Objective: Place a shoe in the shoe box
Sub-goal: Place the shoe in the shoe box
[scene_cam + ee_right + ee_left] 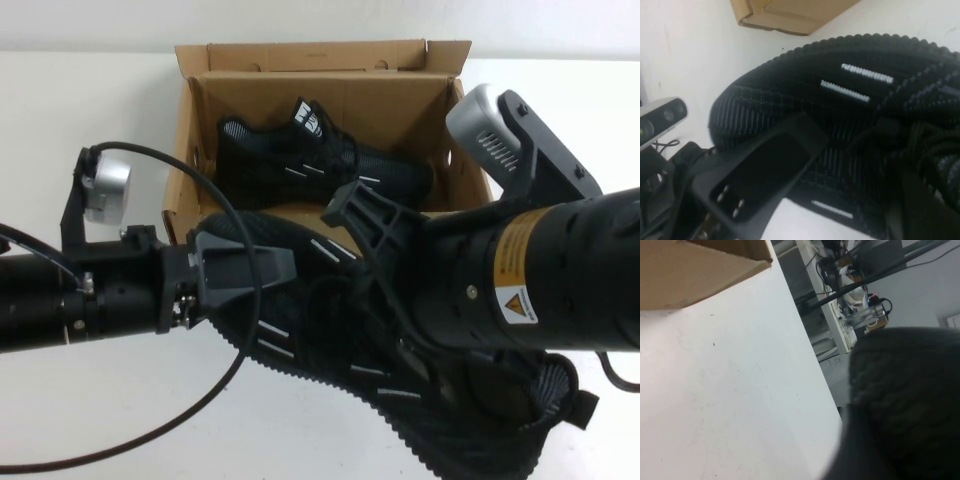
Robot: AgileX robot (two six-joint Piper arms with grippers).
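Note:
My left gripper and my right gripper are both on the slanting shoe (300, 335). Next, my left gripper lets go of the shoe's toe (262, 229) before my right gripper lines the shoe up with the shoe box.
The brown shoe box (190, 170) stands open at the back of the table, lid flap up, with one black sneaker (320, 160) lying inside. A second black shoe (330, 330) with white dashes is in front of the box, near the camera. My left gripper (245, 272) is shut on its ribbed toe; one of its fingers (760, 170) lies over the toe in the right wrist view. My right gripper (365, 215) is shut on the shoe at the laces. The shoe fills the left wrist view's corner (905, 405) and most of the right wrist view (840, 100).
The white table (120, 420) spreads to the left of the box and in front of it. A box corner shows in the left wrist view (695, 270) and in the right wrist view (790, 12). A black cable (225, 370) loops from the left arm.

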